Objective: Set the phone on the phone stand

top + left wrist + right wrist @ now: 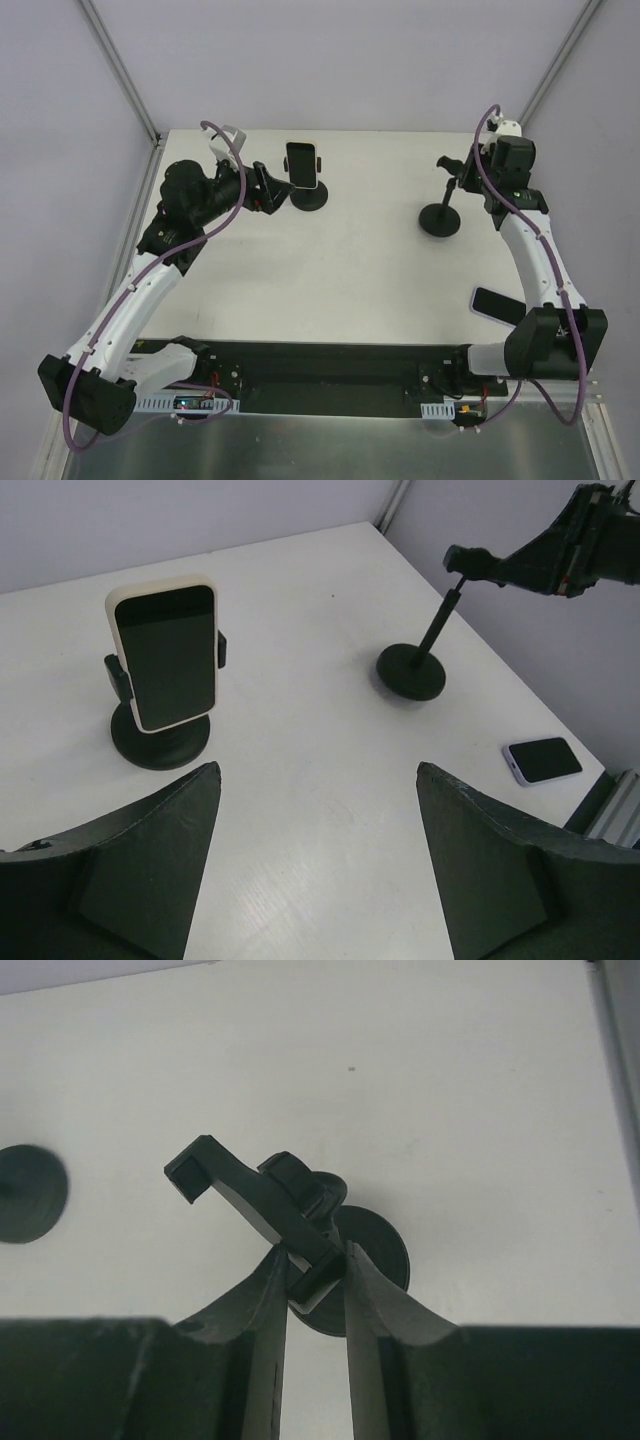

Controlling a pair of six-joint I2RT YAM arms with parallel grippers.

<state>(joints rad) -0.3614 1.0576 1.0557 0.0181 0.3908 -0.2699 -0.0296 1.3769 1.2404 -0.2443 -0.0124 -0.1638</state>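
The way to the table's front middle (337, 278) is clear, so my right gripper should keep carrying the empty stand by its clamp head (450, 165) until its base sits flat.
An empty black phone stand (440, 218) is held just above the right of the table. My right gripper (315, 1256) is shut on one end of its clamp head (250, 1192), above the round base (380, 1250). A phone (495, 303) with a white case lies flat, screen up, near the right front edge; it also shows in the left wrist view (543, 760). A second stand (309, 197) at the back centre holds another white-cased phone (165, 652) upright. My left gripper (318, 772) is open and empty, just left of that stand.
The table's right edge and a metal frame rail (612, 805) run close beside the lying phone. Grey walls enclose the back and sides. The left stand's base (30, 1193) shows at the far left of the right wrist view.
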